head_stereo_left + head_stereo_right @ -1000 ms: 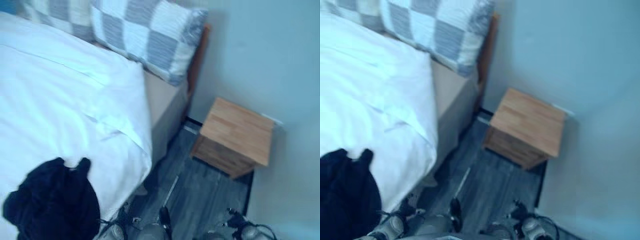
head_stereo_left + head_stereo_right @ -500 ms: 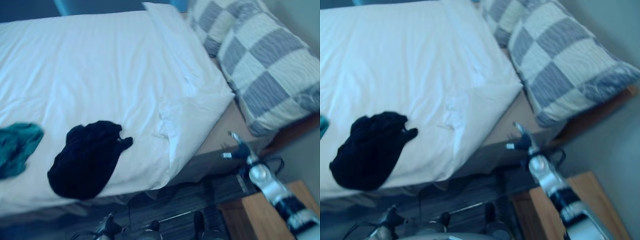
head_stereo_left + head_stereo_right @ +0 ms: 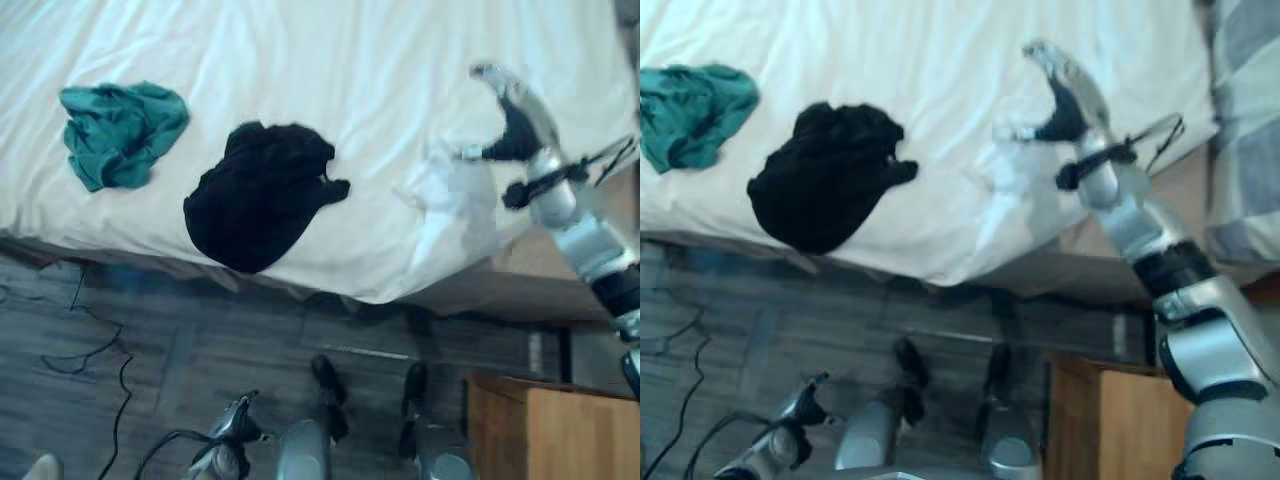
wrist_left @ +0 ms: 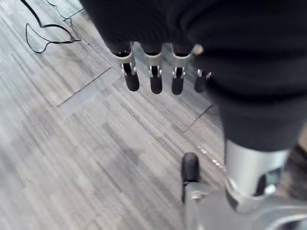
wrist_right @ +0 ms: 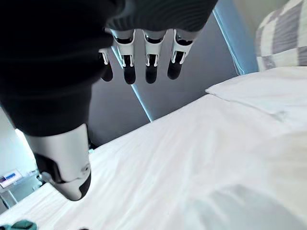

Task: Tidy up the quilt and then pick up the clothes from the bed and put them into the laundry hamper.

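Note:
My gripper will carry the black garment (image 3: 252, 212) to the laundry hamper, and the garment will stay a short bundle as it moves because it lies bunched in a compact heap (image 3: 290, 162).
A white quilt (image 3: 330, 60) covers the bed, rumpled at its near corner (image 3: 445, 200). On it lie a black garment (image 3: 260, 195) near the bed's edge and a crumpled teal garment (image 3: 120, 130) to its left. My right hand (image 3: 1065, 95) is raised over the rumpled corner, open, fingers (image 5: 146, 60) straight and holding nothing. My left hand (image 4: 152, 76) hangs low over the floor beside the bed, fingers straight and nothing in it.
A grey-and-white checked pillow (image 3: 1250, 120) lies at the bed's head on the right. A wooden nightstand (image 3: 550, 430) stands on the grey plank floor (image 3: 170, 350) at the lower right. The beige mattress side (image 3: 540, 260) shows under the quilt corner.
The camera has swung down and left, bringing the bed's edge and floor into view. My right arm has risen from beside the mattress to above the quilt's rumpled corner.

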